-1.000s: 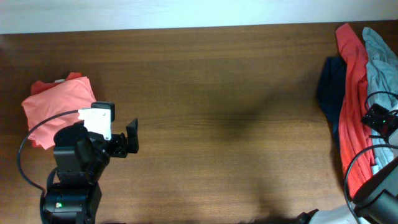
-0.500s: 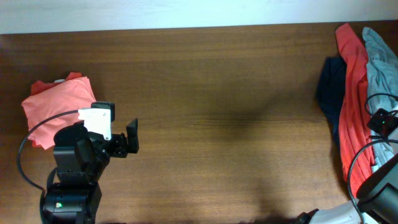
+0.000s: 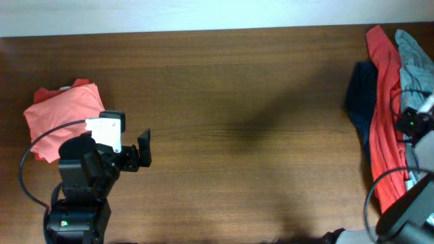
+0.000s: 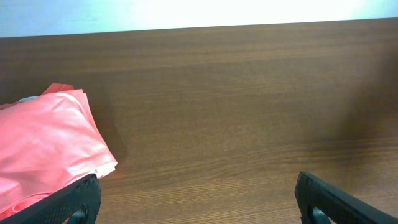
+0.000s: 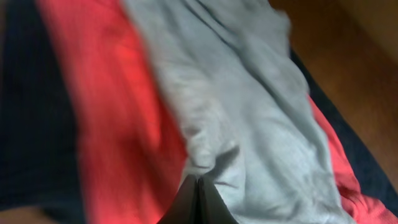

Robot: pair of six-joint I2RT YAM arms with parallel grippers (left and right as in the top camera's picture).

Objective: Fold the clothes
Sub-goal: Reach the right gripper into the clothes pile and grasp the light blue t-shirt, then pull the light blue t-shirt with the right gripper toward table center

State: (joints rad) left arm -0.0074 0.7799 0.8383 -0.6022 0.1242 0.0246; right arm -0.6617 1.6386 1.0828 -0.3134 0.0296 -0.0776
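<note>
A fold of the grey-blue T-shirt (image 5: 211,152) is in my right gripper's fingers, and the table's middle (image 3: 234,108) is clear. My right gripper should go on pulling toward the middle before it lets go there.
The clothes lie heaped at the table's right edge: a pale grey-blue T-shirt (image 3: 413,64), a coral-red tee (image 3: 382,102) and a navy piece (image 3: 358,95). My right gripper (image 3: 415,123) is over that heap. In the right wrist view its jaws (image 5: 198,185) are pressed together on a bunched fold of the grey-blue T-shirt (image 5: 249,112), with the red tee (image 5: 112,112) to its left. My left gripper (image 3: 137,154) stands wide open above bare wood, its fingers (image 4: 69,202) far apart and nothing between them.
A folded coral-red tee (image 3: 64,116) rests at the left of the brown wooden table (image 3: 237,88), just behind the left arm; its corner (image 4: 50,143) shows in the left wrist view. The right arm's cable (image 3: 380,186) loops over the heap.
My right gripper has shut on a fold of the grey-blue T-shirt and shifted slightly over the heap. The left arm has not moved.
</note>
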